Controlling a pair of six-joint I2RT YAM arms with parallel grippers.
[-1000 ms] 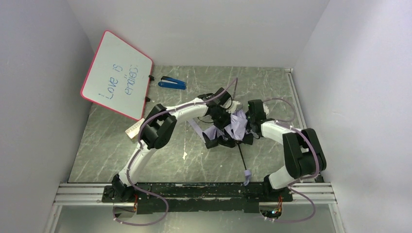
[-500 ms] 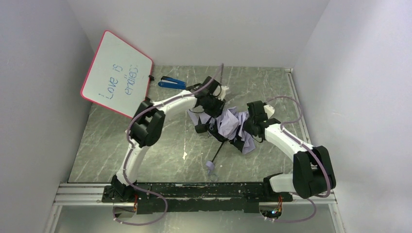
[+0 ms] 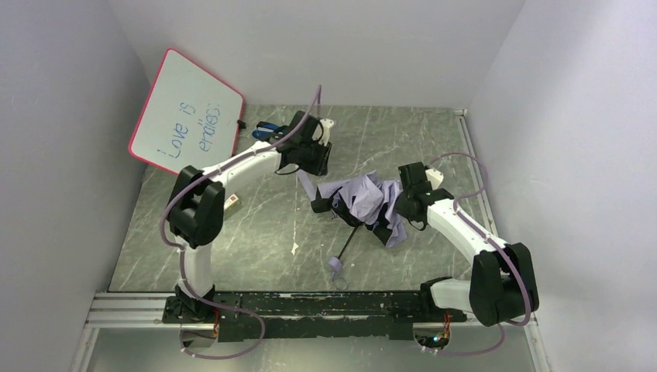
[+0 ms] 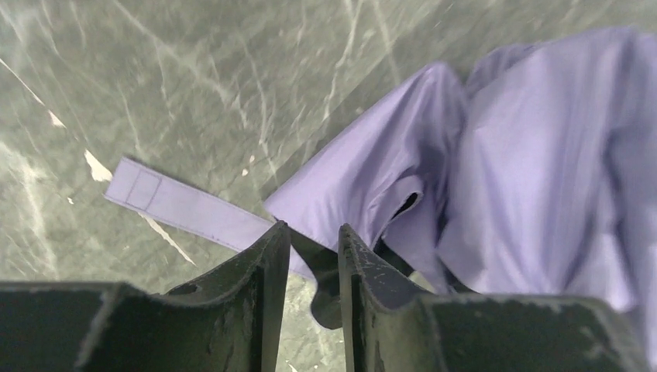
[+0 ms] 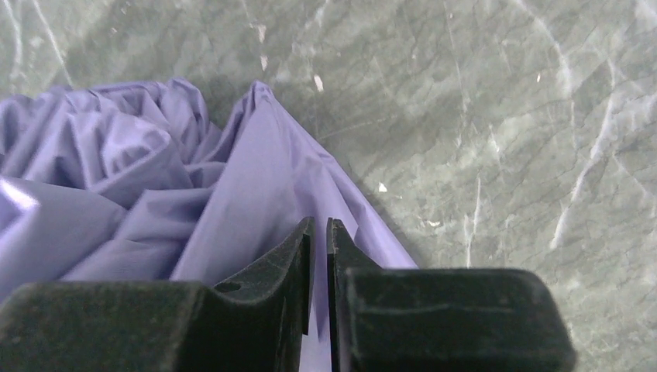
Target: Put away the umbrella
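The umbrella's lilac handle (image 3: 335, 266) is pointing to the front, so I should use my right gripper to turn the umbrella's canopy (image 3: 390, 208) around until the handle faces my left gripper's side.
The umbrella (image 3: 364, 198) lies crumpled mid-table, lilac canopy up with black fabric at its edges. Its thin shaft runs down to the lilac handle (image 3: 335, 267) near the front. My right gripper (image 3: 403, 208) is at the canopy's right side, shut on a fold of lilac fabric (image 5: 256, 178), which shows between my right gripper's (image 5: 319, 225) pads. My left gripper (image 3: 311, 164) hovers behind and left of the canopy. My left gripper's (image 4: 314, 232) jaws stand a narrow gap apart, above the canopy edge (image 4: 527, 155) and the lilac closing strap (image 4: 178, 203); a dark bit of fabric shows through the gap.
A red-framed whiteboard (image 3: 186, 120) leans at the back left. A blue stapler-like object (image 3: 267, 130) lies beside it, partly behind my left arm. A small beige box (image 3: 231, 200) lies left of centre. White walls close in on three sides. A metal rail (image 3: 310, 310) runs along the front.
The umbrella swung round, its handle going from front right to front centre. My left gripper has pulled back and left, off the canopy. My right gripper stays on the fabric.
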